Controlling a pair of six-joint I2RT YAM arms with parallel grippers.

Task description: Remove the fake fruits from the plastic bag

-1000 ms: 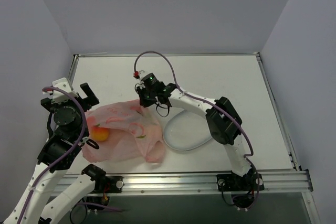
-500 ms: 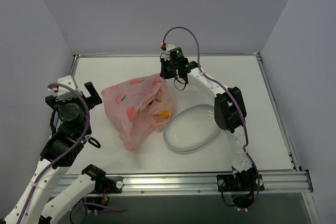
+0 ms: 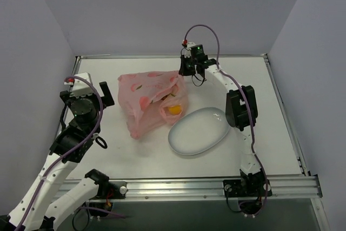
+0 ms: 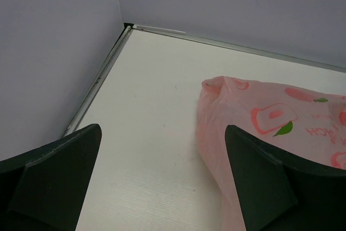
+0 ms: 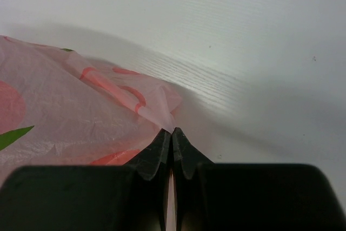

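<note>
The bag's upper layer [image 3: 145,106] should be held up by my left gripper before my right gripper reaches for the fruit, because my right gripper is busy at the bag's far corner [image 3: 178,74].
The pink plastic bag [image 3: 148,101] hangs lifted at the table's middle, its mouth facing the plate. My right gripper [image 3: 184,71] is shut on the bag's far corner and holds it up; the wrist view shows the pinched corner [image 5: 162,113] between the closed fingers [image 5: 172,132]. A yellow-orange fake fruit [image 3: 174,110] shows at the bag's opening, with more fruit dimly visible inside. My left gripper [image 3: 102,94] is open and empty, left of the bag; the bag's side [image 4: 270,128] lies just beyond its right finger [image 4: 270,182].
A white oval plate [image 3: 198,131] lies right of the bag, just below the fruit. The table's metal rim [image 4: 102,68] and the left wall run close beside my left gripper. The back wall stands just behind the right gripper.
My right gripper has pulled the bag's corner up and toward the far right. The bag shifted right and toward the back; the fruit slid toward its mouth. The left arm moved slightly farther in.
</note>
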